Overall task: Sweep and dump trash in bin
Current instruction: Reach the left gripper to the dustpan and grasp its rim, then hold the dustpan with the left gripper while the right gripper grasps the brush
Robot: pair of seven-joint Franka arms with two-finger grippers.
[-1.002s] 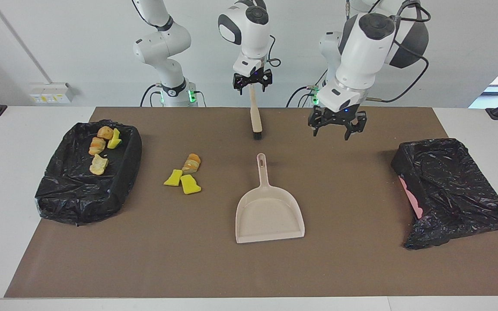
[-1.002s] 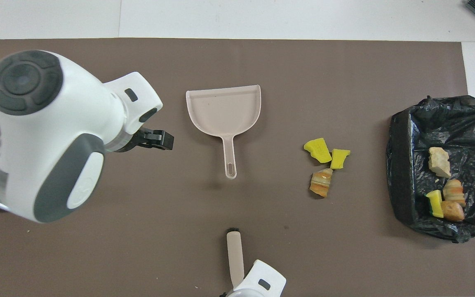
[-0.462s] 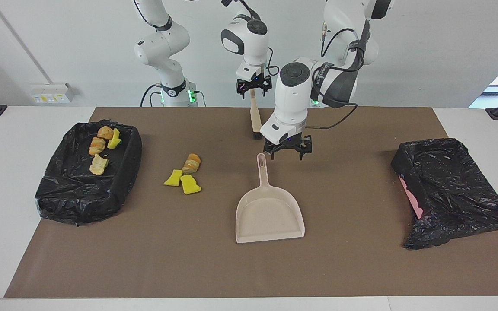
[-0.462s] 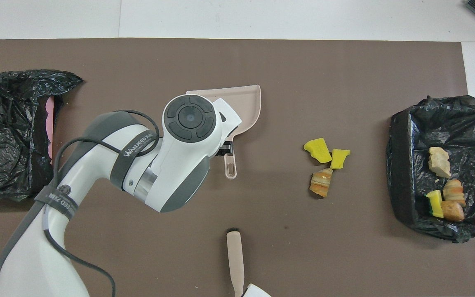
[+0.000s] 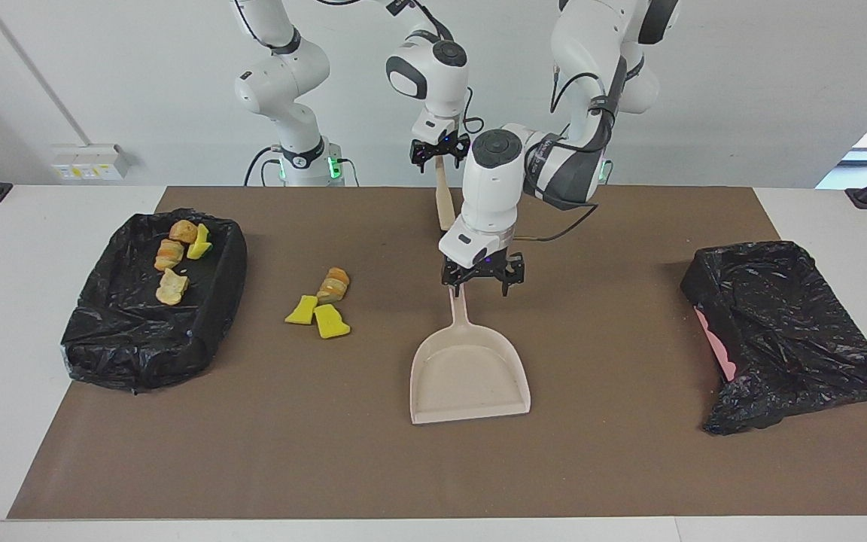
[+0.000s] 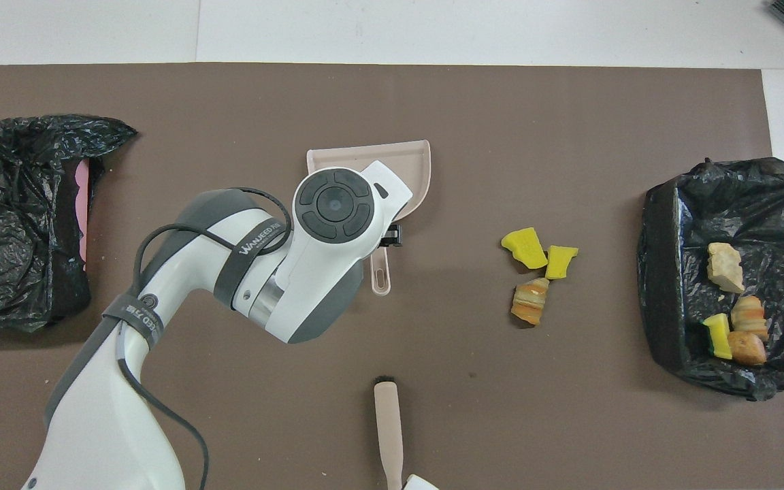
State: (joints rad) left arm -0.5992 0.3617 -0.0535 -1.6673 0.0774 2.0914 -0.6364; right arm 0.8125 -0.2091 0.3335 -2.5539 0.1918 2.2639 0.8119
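I am going to tip the beige dustpan, which has a straight, open front edge (image 6: 369, 147), so the loose trash (image 6: 525, 248) will slide out and leave the dustpan empty.
Three pieces of trash lie loose on the brown mat: two yellow sponge chunks (image 5: 302, 310) (image 5: 330, 321) and a tan bread piece (image 5: 334, 284), also in the overhead view (image 6: 530, 301). Several more lie in the black-lined bin (image 5: 102, 331) at the right arm's end. The beige dustpan (image 5: 471, 376) lies mid-mat, its handle pointing at the robots. My left gripper (image 5: 479, 284) is open, low over the handle's end; contact is unclear. My right gripper (image 5: 441, 150) is open above the handle of the beige brush (image 5: 445, 203), which lies on the mat, its tip hidden by the left arm.
A second container under a crumpled black bag (image 5: 780, 324), with a pink edge showing, sits at the left arm's end of the mat (image 5: 629, 467). The left arm's wrist covers part of the dustpan (image 6: 412, 160) in the overhead view.
My left arm has swung from near the left-end bag to the dustpan and come down over its handle. The right gripper has lowered toward the brush.
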